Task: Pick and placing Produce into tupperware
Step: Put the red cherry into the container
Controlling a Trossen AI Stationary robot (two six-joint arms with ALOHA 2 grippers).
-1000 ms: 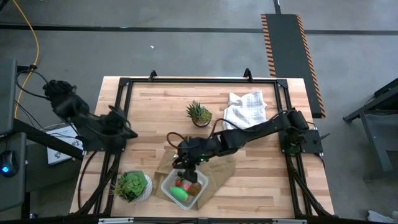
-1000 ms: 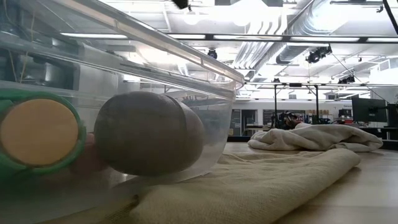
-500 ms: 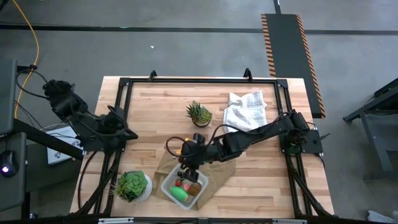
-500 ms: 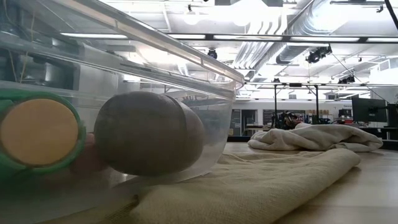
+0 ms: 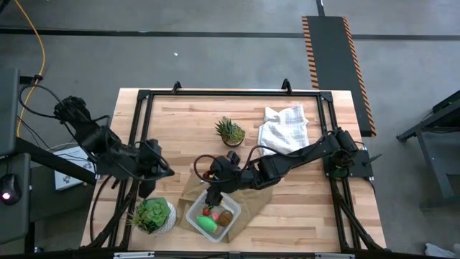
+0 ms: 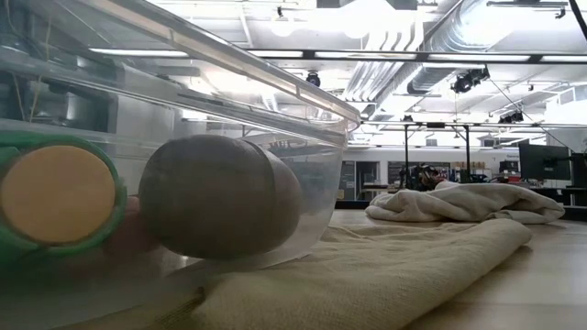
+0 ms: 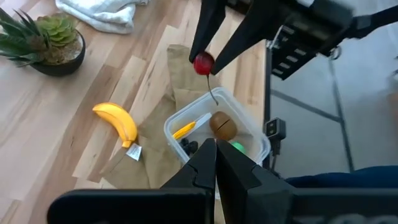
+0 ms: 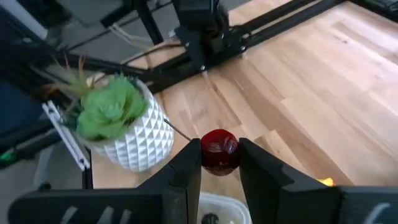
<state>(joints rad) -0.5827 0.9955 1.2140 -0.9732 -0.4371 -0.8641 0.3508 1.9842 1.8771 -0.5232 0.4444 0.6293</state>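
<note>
My left gripper is closed short of the cherry's hanging stem (image 7: 210,87), so next I open it and pinch the stem's lower end (image 7: 216,101) before my right gripper gets the cherry free.
My right gripper (image 5: 213,194) hangs above the clear tupperware (image 5: 191,216), shut on a small red cherry (image 8: 219,151) with a thin stem. In the tupperware lie a brown kiwi (image 7: 222,125), a green piece (image 5: 208,225), a red strawberry (image 5: 207,211) and a yellow-orange piece (image 7: 184,130). A yellow banana (image 7: 118,121) lies on the wood at the edge of the brown cloth beside the box. My left gripper (image 5: 164,173) is shut on nothing, in the air left of the box. My right gripper pinches the cherry's round body (image 7: 204,63) between its two fingertips, one on each side. The fingers (image 7: 208,28) slant down from above. The cherry is lifted clear over the tupperware, and its stem (image 7: 212,93) sticks out to the left.
A spiky potted plant (image 5: 230,132) and a white cloth (image 5: 284,126) sit at the far side. A leafy plant in a white pot (image 5: 152,214) stands just left of the tupperware. A black frame (image 5: 230,93) runs around the table's edges.
My left gripper has moved from the table's left edge toward the right and the near side, closer to the tupperware. My right wrist has turned while keeping the cherry above the box. The produce in the tupperware has not moved.
</note>
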